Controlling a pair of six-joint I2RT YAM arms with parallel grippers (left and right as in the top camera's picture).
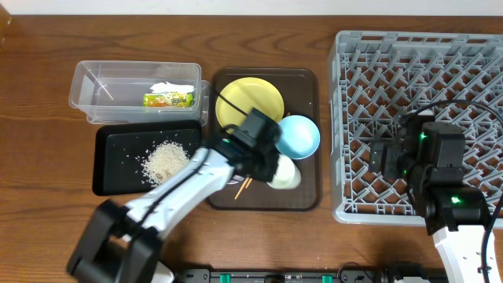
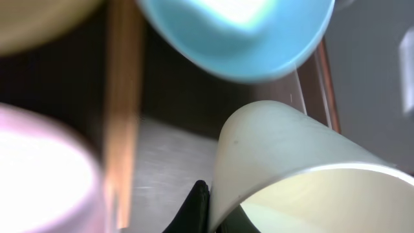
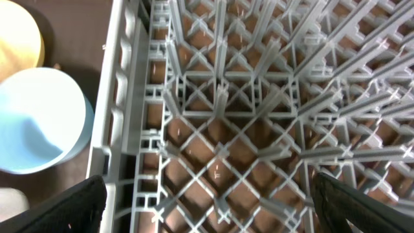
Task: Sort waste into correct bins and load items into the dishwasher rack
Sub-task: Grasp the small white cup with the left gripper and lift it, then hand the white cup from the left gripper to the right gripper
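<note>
My left gripper should pass the cup to my right gripper for loading, because my left gripper has the cup's rim and the dishwasher rack is below my right gripper.
My left gripper is over the brown serving tray, shut on the rim of the pale green-cream cup. In the left wrist view the cup wall sits between my fingers. The light blue bowl lies just beyond the cup, with the yellow plate behind it. The chopsticks lie on the tray. A blurred pale round shape, perhaps the white bowl, is at the left. My right gripper is open over the grey dishwasher rack.
The clear tub at the back left holds the wrapper. The black tray in front of it holds the rice. The right wrist view also shows the blue bowl and the plate left of the rack wall.
</note>
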